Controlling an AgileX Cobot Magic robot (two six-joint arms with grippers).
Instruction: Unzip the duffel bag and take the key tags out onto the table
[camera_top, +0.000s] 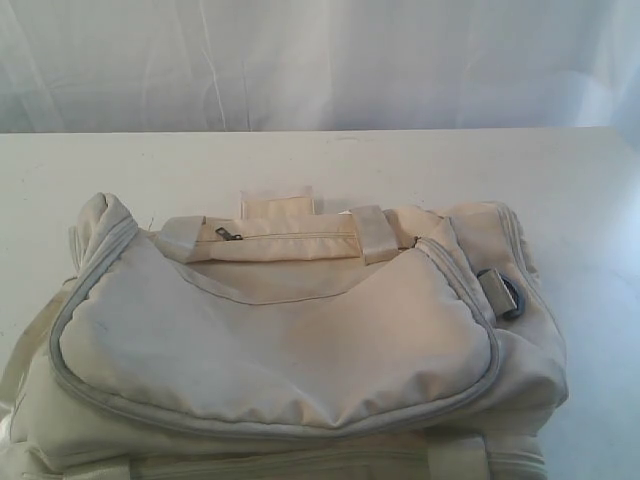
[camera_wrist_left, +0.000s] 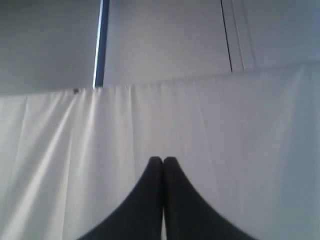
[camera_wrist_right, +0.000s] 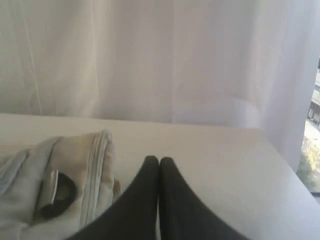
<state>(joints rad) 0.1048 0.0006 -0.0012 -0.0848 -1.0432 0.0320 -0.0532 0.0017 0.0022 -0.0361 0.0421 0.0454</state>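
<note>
The flap of the duffel bag droops and its zip end (camera_top: 417, 242) is tucked in by the strap, so the robot's left gripper and right gripper should first pull its far corners (camera_top: 112, 218) up.
The cream duffel bag (camera_top: 280, 340) lies on the white table (camera_top: 300, 165), filling the near half of the exterior view. Its grey-piped curved flap is zipped shut, and a small dark zip pull (camera_top: 229, 234) sits near the top left. A grey side loop (camera_top: 505, 292) hangs at its right end. The key tags are hidden. Neither gripper appears in the exterior view. My left gripper (camera_wrist_left: 163, 160) is shut and empty, facing a white curtain. My right gripper (camera_wrist_right: 159, 160) is shut and empty above the table (camera_wrist_right: 225, 165), beside the bag's end (camera_wrist_right: 70, 175) with its side loop (camera_wrist_right: 57, 192).
A white curtain (camera_top: 320, 60) hangs behind the table's far edge. Bare tabletop lies beyond the bag and to its right. Pale webbing straps (camera_top: 372, 234) cross the bag's top. The table's right edge (camera_wrist_right: 280, 160) shows in the right wrist view.
</note>
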